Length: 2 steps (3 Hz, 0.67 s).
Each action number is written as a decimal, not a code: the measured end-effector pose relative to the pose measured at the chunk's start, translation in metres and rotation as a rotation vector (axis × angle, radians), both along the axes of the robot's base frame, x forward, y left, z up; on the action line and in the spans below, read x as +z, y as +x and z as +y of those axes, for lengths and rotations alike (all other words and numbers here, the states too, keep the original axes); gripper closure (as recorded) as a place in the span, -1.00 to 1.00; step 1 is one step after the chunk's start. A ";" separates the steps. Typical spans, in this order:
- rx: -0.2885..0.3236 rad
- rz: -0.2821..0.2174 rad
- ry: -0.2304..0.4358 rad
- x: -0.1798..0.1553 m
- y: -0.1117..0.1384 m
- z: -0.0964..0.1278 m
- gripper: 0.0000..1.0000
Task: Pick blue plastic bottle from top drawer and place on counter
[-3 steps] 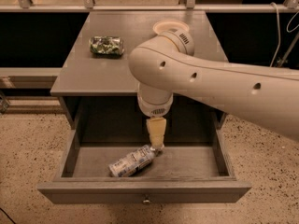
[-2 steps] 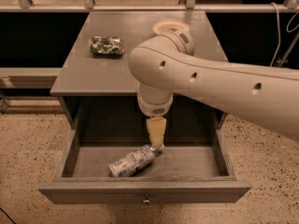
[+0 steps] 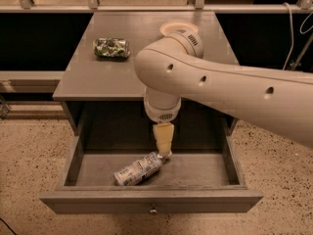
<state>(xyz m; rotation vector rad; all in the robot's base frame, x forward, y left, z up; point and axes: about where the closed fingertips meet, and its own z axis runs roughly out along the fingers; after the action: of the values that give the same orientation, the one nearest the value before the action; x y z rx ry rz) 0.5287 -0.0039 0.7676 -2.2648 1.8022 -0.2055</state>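
Note:
Next, my gripper lifts clear, turns its fingers and lowers them on either side of the bottle's body, because they are hanging at the blue plastic bottle's cap end.
The blue plastic bottle lies on its side in the open top drawer, near the front, its white cap pointing up and right. My gripper hangs straight down from the big white arm into the drawer, its tip right at the bottle's cap end. From this view I cannot say whether it touches the bottle. The grey counter spreads out behind and above the drawer.
A green-and-white shiny can lies on the counter's left rear part. A round white bowl sits at the counter's back, partly behind my arm. A round knob marks the drawer front. Speckled floor lies on both sides.

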 end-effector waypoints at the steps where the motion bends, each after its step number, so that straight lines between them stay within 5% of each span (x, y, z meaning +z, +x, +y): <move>1: 0.073 -0.076 0.049 0.027 -0.008 0.006 -1.00; 2: 0.181 -0.230 0.150 0.084 -0.030 0.020 -0.70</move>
<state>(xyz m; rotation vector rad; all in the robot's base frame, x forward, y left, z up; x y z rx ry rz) 0.4988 0.0162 0.8516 -2.1838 1.4409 -0.2752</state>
